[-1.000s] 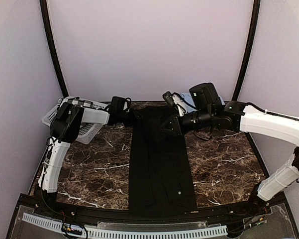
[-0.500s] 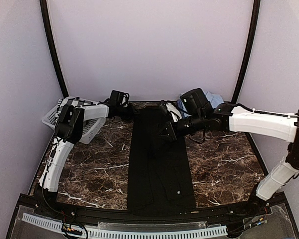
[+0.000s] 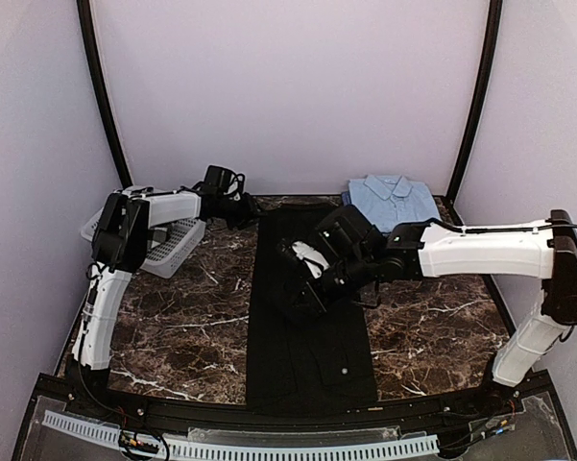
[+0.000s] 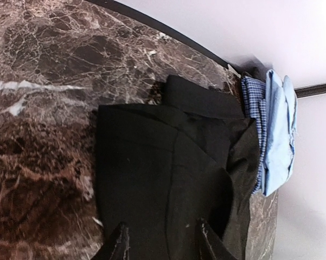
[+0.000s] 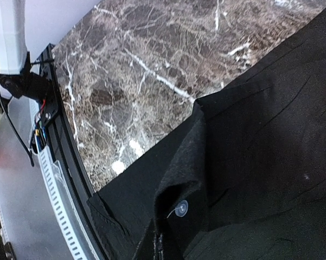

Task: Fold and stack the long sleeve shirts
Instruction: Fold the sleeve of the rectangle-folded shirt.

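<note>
My right gripper should keep going toward the near end (image 3: pixel 274 373) with the buttoned cuff (image 5: pixel 181 208) pinched above the black strip, then release where the sleeve lies along the strip.
The black long sleeve shirt (image 3: pixel 312 355) lies as a long strip down the middle of the marble table (image 3: pixel 432 322). My right gripper (image 3: pixel 300 290) is shut on a raised fold of it over the strip's middle; in the right wrist view the jaws (image 5: pixel 160 246) pinch black cloth just below a clear button (image 5: pixel 180 207). My left gripper (image 3: pixel 252 209) hovers at the shirt's far left corner. Its fingertips (image 4: pixel 119 244) stand apart above flat black cloth (image 4: pixel 152 179), holding nothing. The light blue shirt (image 3: pixel 394 197) lies folded at the back right, with a checked layer (image 4: pixel 255 124) showing along its edge.
A white plastic basket (image 3: pixel 168 240) sits at the back left under the left arm. A black frame rail (image 3: pixel 269 415) and a white slotted strip (image 3: pixel 298 447) run along the near edge. Curved black poles (image 3: pixel 101 96) flank the lilac back wall.
My right gripper has travelled from the shirt's far end toward the near side, dragging a fold of black cloth along and uncovering the blue shirt. The left gripper drew back slightly and its jaws widened.
</note>
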Robot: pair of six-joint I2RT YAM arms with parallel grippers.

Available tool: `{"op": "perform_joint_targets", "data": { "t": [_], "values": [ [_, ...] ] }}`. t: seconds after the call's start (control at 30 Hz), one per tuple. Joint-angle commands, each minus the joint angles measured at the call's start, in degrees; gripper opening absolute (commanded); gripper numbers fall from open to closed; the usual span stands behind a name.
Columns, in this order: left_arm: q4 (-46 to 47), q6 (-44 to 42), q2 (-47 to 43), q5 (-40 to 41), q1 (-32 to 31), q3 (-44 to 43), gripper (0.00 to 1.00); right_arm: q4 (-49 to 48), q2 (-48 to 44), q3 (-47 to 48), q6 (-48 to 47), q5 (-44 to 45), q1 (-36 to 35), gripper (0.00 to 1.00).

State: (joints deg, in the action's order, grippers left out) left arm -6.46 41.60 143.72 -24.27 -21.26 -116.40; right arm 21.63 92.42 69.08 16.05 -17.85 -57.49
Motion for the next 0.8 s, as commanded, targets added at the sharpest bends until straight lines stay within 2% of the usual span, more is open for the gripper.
{"op": "perform_joint_targets", "data": {
  "t": [0.0,0.23,0.33,0.57,0.77],
  "values": [
    [1.12,-1.4,-12.4,-2.0,-0.71,6.95,0.42,-0.21,2.27,-2.64,-0.95,2.24,-2.26,0.0],
    [5.64,0.29,-23.79,-2.4,-1.6,21.66,0.43,-1.2,4.68,-3.8,-1.28,3.66,-4.83,0.0],
    [10.41,2.17,-29.39,-2.74,-2.1,30.83,0.43,-3.29,5.25,-4.49,-0.3,2.71,-5.2,0.0],
    [15.78,4.35,-39.99,-1.27,-6.11,49.45,0.43,-7.42,6.56,-6.35,0.96,1.49,-6.49,0.0],
    [17.65,5.49,-47.82,-0.51,-9.66,61.69,0.43,-12.66,8.25,-8.43,2.82,0.34,-7.58,0.0]
  ]
}}
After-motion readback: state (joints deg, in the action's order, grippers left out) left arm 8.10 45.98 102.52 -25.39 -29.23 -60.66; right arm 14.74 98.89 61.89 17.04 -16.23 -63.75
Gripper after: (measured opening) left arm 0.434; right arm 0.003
